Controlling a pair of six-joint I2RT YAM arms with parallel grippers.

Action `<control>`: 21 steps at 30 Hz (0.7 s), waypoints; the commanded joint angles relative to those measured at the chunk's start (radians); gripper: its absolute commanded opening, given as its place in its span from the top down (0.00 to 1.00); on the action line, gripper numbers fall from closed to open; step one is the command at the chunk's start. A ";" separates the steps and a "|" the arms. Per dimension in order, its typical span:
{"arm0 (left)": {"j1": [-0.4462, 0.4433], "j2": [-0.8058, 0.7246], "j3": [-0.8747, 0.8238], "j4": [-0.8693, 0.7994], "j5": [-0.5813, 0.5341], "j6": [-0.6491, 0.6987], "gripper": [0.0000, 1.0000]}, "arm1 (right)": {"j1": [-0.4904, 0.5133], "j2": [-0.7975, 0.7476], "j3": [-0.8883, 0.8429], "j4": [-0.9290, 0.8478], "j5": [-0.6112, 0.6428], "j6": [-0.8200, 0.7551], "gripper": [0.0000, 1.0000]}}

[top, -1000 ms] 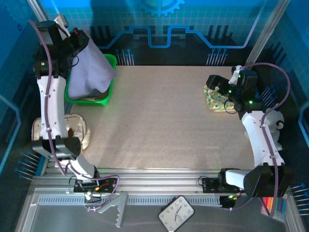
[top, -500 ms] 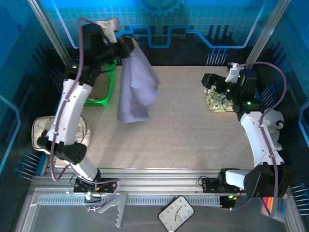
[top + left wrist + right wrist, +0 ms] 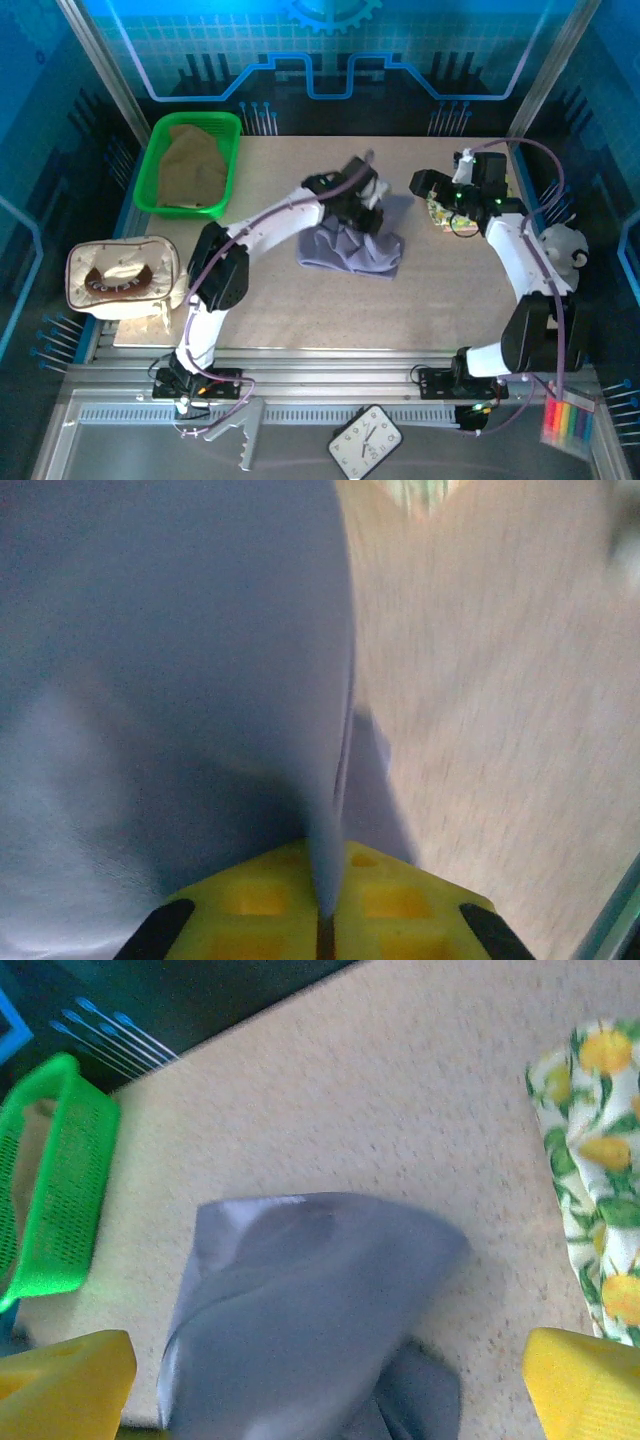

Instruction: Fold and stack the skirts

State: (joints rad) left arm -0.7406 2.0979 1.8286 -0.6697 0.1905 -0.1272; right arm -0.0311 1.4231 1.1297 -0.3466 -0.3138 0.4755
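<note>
The lavender skirt's body stays bunched below the single hold of my left gripper. Next, my right gripper should pinch the lavender skirt's free edge and help stretch it wide before folding.
The lavender skirt lies bunched in the middle of the table, one edge lifted. My left gripper is shut on that edge; in the left wrist view the cloth is pinched between the yellow fingers. My right gripper hovers open just right of it, with its fingers wide apart and pointed toward the lavender skirt. The yellow floral skirt lies folded under the right wrist, its edge at the right of the right wrist view. The olive-tan skirt rests in the green basket.
The green basket stands at the table's back left corner. A beige brown-trimmed pouch sits at the front left edge. Bare tabletop stretches in front of the lavender skirt.
My left arm swung from above the basket to the table's middle, carrying the lavender skirt and lowering it onto the surface. The right gripper shifted slightly left, still open.
</note>
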 commanded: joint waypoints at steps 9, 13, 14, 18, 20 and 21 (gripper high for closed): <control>0.228 -0.382 -0.449 0.053 0.139 0.120 0.01 | 0.040 0.159 0.011 -0.053 -0.044 0.207 0.00; 0.231 -0.466 -0.578 0.201 0.188 -0.020 0.01 | 0.055 0.117 -0.125 0.055 -0.043 0.402 0.00; 0.232 -0.476 -0.606 0.241 0.202 -0.072 0.01 | 0.055 0.097 -0.177 0.103 -0.054 0.456 0.00; 0.208 -0.533 -0.721 0.405 0.222 -0.234 0.01 | 0.053 0.014 -0.306 0.147 -0.003 0.547 0.02; 0.157 -0.562 -0.758 0.425 0.113 -0.238 0.01 | 0.051 -0.022 -0.342 0.109 0.045 0.552 0.01; 0.135 -0.568 -0.764 0.420 0.069 -0.234 0.01 | 0.048 -0.032 -0.359 0.104 0.051 0.560 0.01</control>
State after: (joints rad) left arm -0.5560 1.5734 1.0962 -0.3359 0.3317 -0.2848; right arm 0.0139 1.4532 0.7956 -0.2642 -0.3145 0.9539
